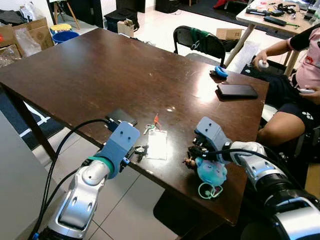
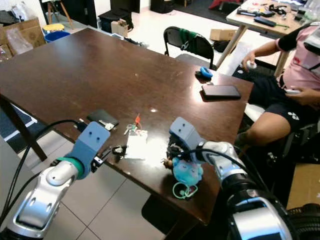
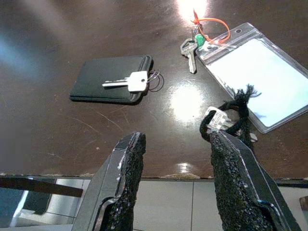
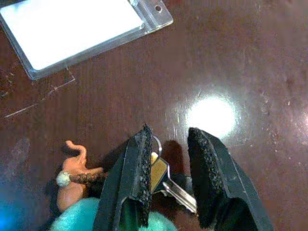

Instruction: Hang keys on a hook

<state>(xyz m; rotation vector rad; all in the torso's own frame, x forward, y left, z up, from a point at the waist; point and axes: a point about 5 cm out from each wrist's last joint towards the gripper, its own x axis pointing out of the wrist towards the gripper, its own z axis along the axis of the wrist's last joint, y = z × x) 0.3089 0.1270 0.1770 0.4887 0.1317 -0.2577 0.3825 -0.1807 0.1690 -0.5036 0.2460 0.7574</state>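
Observation:
The thin ring (image 4: 159, 144) is clear of the blue plush keychain. The brass-headed key (image 4: 159, 172) will therefore come away by itself when I lift it.
Several key sets lie near the front edge of the dark wooden table (image 1: 100, 75). A white-headed key (image 3: 127, 83) rests on a black card holder (image 3: 110, 86). A silver-headed key (image 3: 192, 48) with a green bead and an orange loop joins a clear badge sleeve (image 3: 260, 72). A black-corded key bunch (image 3: 231, 120) lies against one finger of my open left gripper (image 3: 175, 144), which sits at the table edge (image 1: 135, 150). My right gripper (image 4: 168, 137) stands open, its fingers straddling a brass-headed key (image 4: 161, 175) tied to a small orange elephant charm, beside a blue plush keychain (image 1: 211, 172) with a teal ring (image 1: 207, 191).
A black phone (image 1: 237, 90) and a small blue object (image 1: 220, 72) lie at the table's far right. A black chair (image 1: 199, 42) stands behind the table. A person (image 1: 300, 75) sits to the right. Cardboard boxes (image 1: 25, 32) and a blue bucket (image 1: 65, 36) stand far left.

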